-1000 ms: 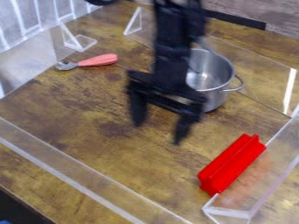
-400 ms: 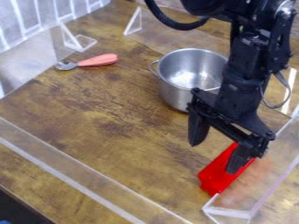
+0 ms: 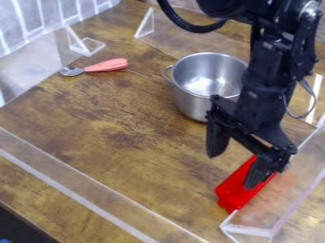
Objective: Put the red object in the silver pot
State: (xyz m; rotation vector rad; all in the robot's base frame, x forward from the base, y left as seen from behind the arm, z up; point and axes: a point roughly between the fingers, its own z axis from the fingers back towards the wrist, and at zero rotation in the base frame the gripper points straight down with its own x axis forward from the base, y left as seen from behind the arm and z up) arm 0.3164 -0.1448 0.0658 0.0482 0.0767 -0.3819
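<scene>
My open fingers are lined up across the red object's narrow width [image 3: 238,190]. I go on moving my gripper down onto the red object until my fingers are around its sides [image 3: 230,178], then close them.
The red object [image 3: 238,193] is a bright red elongated block lying on the wooden table at the lower right, close to the clear wall. My black gripper [image 3: 241,159] points straight down and is open, one finger [image 3: 218,142] left of the block's upper part and the other [image 3: 263,174] over the block, hiding its far end. Nothing is held. The silver pot [image 3: 203,80], round and shiny with small side handles, stands upright just behind and left of the gripper.
A spoon with a red handle [image 3: 97,65] lies at the left. Clear acrylic walls [image 3: 76,195] fence the table along the front, and a clear wall [image 3: 298,185] stands right beside the red block. White slats [image 3: 32,24] stand at the back left.
The gripper swung from in front of the pot to the right and down over the red block, rolling its wrist; it has hardly moved in the last moments. Its jaws stayed open.
</scene>
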